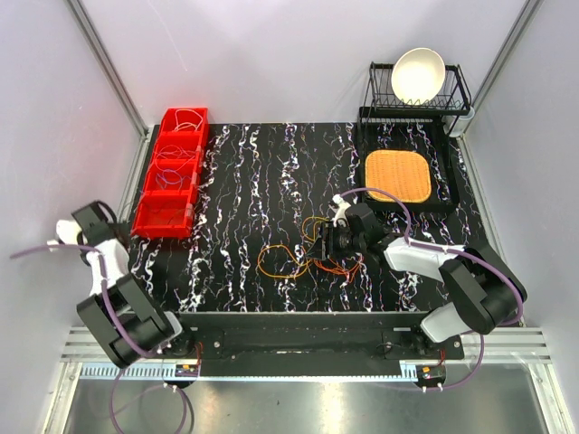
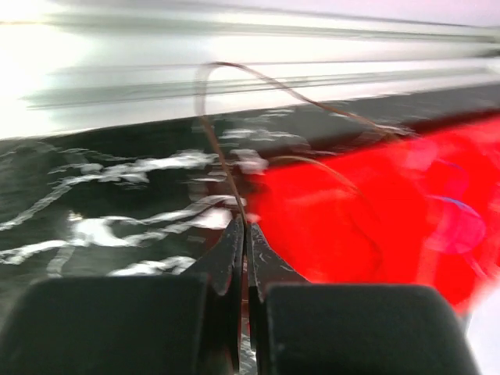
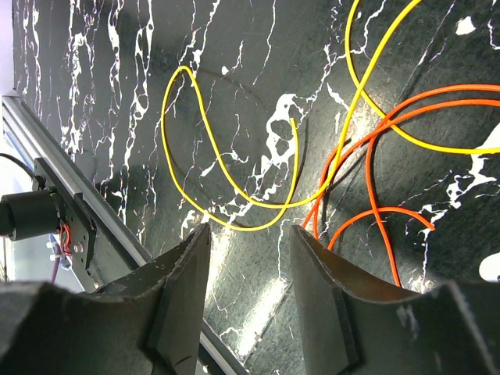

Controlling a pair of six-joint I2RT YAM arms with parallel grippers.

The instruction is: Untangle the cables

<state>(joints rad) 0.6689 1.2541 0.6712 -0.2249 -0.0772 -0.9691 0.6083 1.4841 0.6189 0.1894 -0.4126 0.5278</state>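
Observation:
I see the brownish cable arching (image 2: pixel 209 69) outside the front red bin's edge, so my left gripper should raise the cable high before bringing it down into the empty front bin (image 1: pixel 164 213).
The cables (image 1: pixel 312 258) lie in loose orange and yellow loops in the middle of the black marbled table. My right gripper (image 1: pixel 327 242) hovers over their right part. In the right wrist view the gripper (image 3: pixel 250 227) is open and empty, with a yellow cable (image 3: pixel 278 205) looping just past its fingertips and an orange cable (image 3: pixel 383 209) to the right. My left gripper (image 1: pixel 101 217) is at the far left beside the red bins. In the left wrist view it (image 2: pixel 244 226) is shut on a thin brownish cable (image 2: pixel 221 156) that arches up and over to the right.
A row of red bins (image 1: pixel 172 172) holding a few loose cables stands at the left, and also shows in the left wrist view (image 2: pixel 375 211). A black dish rack with a white bowl (image 1: pixel 418 74) and an orange mat (image 1: pixel 398 176) on a black tray stand back right.

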